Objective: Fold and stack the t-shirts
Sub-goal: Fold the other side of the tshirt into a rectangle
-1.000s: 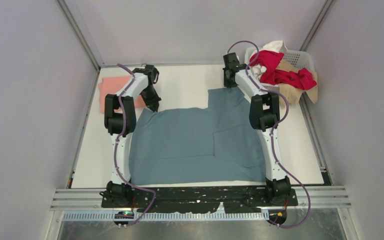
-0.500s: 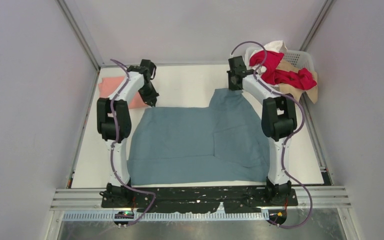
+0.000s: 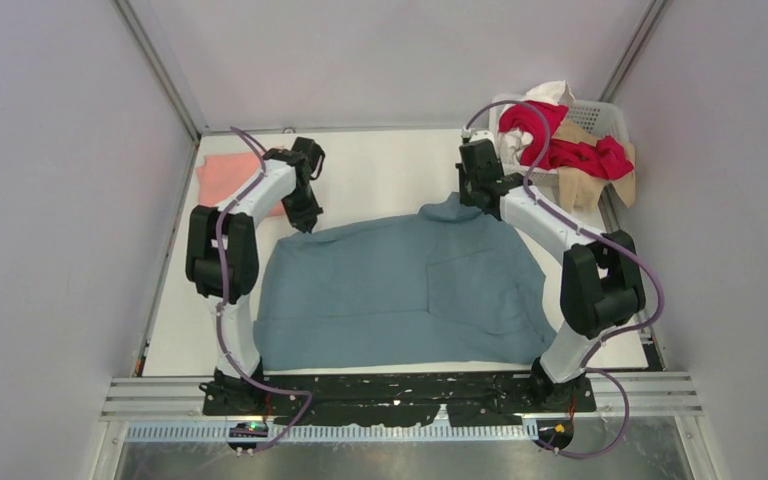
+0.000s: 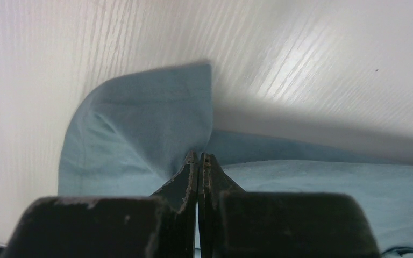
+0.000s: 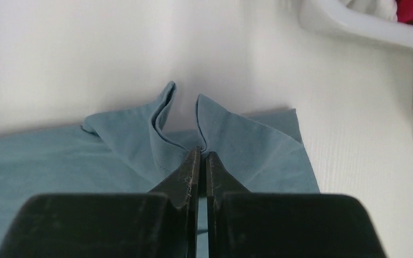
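Both grippers are holding the blue-grey t-shirt's far edge spread wide, so the robot's right gripper keeps pulling it toward the rail and lets go once it lies flat.
A large dusty blue-grey t-shirt lies spread on the white table. My left gripper is shut on its far left corner, which shows pinched and lifted in the left wrist view. My right gripper is shut on its far right edge, bunched at the fingertips in the right wrist view. A folded salmon-pink t-shirt lies at the far left. Red, white and tan shirts hang out of the basket.
A white lattice basket stands at the far right corner; its rim shows in the right wrist view. Grey walls enclose the table on three sides. The black base rail runs along the near edge.
Both grippers have moved toward the near side with the shirt's far edge, and the right one has moved slightly right. The far right flap has been pulled back, so the shirt reaches less far.
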`<state>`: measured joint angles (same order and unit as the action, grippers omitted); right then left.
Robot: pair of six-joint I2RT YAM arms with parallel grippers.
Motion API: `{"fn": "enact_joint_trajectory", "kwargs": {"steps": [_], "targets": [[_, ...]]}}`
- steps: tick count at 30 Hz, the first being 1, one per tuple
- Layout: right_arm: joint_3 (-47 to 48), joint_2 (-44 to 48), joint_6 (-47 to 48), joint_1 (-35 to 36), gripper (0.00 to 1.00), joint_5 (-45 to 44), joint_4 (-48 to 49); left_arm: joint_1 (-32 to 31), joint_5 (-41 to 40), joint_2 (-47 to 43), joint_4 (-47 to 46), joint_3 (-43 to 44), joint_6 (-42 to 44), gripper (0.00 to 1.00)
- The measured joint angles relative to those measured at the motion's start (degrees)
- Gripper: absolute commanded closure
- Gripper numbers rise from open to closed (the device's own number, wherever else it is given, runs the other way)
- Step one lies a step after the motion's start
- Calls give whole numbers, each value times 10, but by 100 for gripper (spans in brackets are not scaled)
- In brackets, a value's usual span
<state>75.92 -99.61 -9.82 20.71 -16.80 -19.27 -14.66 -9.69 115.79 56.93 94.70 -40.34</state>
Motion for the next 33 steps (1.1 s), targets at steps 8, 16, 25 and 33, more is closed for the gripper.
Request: {"fn": "enact_joint_trajectory", "kwargs": {"steps": [8,16,25,33], "targets": [[-106,126,-11,35,94,-29,-9,-19,-42,-83,-15,-87,-17,100],[-168,217,-15,62,94,-52,-35,-31,-52,-151,-45,-183,-48,100],[-202,277,-19,93,94,-68,-72,-56,-60,-209,-64,-259,-77,100],[-216,336,-25,118,94,-73,-116,-70,-78,-285,-66,-314,-101,100]]}}
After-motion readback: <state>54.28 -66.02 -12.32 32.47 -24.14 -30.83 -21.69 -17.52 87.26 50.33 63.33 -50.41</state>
